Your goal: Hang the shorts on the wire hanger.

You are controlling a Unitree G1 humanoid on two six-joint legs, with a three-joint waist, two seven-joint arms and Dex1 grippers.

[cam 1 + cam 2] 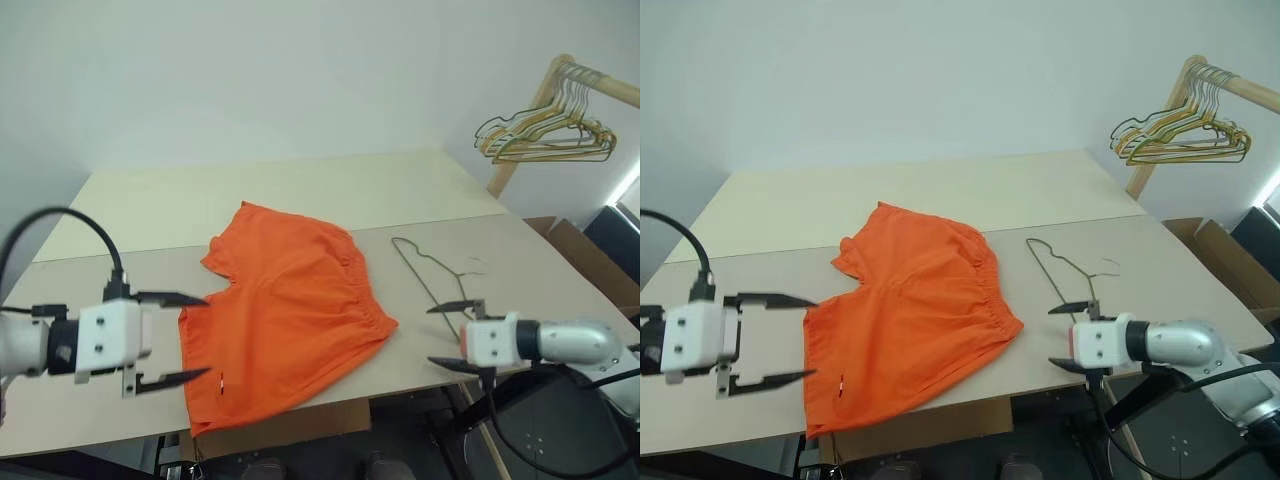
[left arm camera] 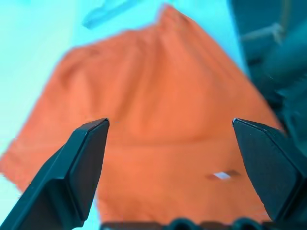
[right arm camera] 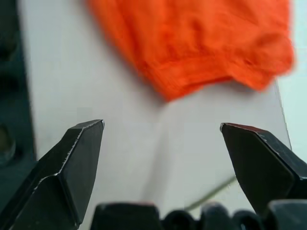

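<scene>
The thin wire hanger's long bar [image 1: 435, 259] runs straight [image 1: 417, 276], so when the robot raises the hanger's near end, the hanger will hold its shape and its far end will stick out stiffly.
The orange shorts [image 1: 285, 310] lie spread flat on the table, waistband toward the right, one leg reaching the front edge. The thin wire hanger [image 1: 425, 275] lies flat on the table just right of the shorts, apart from them. My left gripper [image 1: 185, 338] hovers open at the shorts' left edge, fingers pointing toward them, nothing between them. My right gripper [image 1: 442, 335] stands open near the hanger's front end, by the table's front edge, holding nothing. The left wrist view shows the shorts [image 2: 158, 115] and a small white tag [image 2: 221, 176]; the right wrist view shows the shorts' waistband [image 3: 201, 48].
The beige table [image 1: 300, 190] is made of two panels with a seam across it. A wooden rack [image 1: 545, 95] at the back right carries a bunch of gold and green wire hangers [image 1: 545, 130]. Cardboard boxes [image 1: 590, 260] stand right of the table.
</scene>
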